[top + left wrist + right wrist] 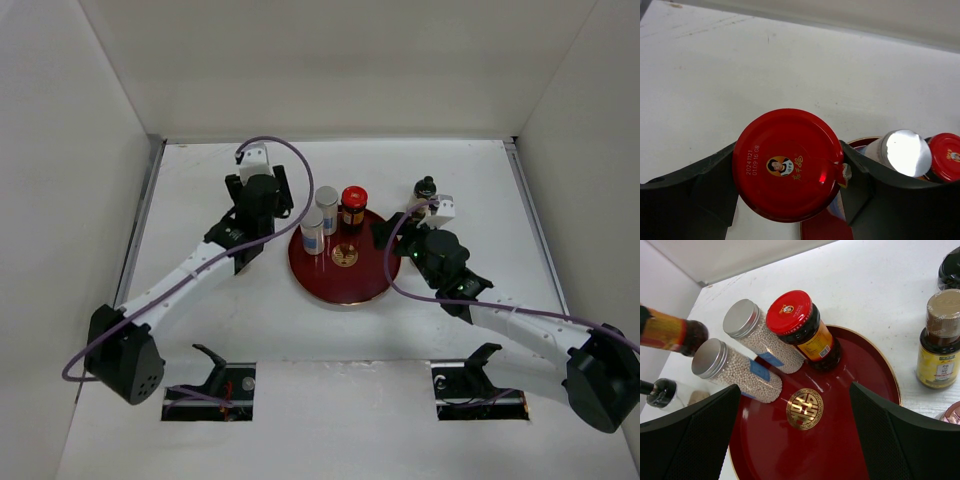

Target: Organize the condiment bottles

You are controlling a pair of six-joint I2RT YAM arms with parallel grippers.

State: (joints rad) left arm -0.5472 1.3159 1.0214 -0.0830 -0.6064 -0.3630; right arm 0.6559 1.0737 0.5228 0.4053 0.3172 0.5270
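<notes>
The tray is open in front of the silver-capped jars, so my left gripper should keep moving its upright jar there and let go once the jar is standing.
My left gripper is shut on a jar with a red lid, just left of the round dark red tray; in the top view the gripper hides it. The right wrist view shows its dark body with a yellow-red label, off the tray. Two silver-capped jars of white beads and a red-capped dark jar stand on the tray's far side. My right gripper is open and empty over the tray's right edge.
Right of the tray stand a brown-capped bottle with a yellow label, a black-capped bottle and a pink cap at the frame edge. A small black-capped bottle stands left of the tray. White walls enclose the table.
</notes>
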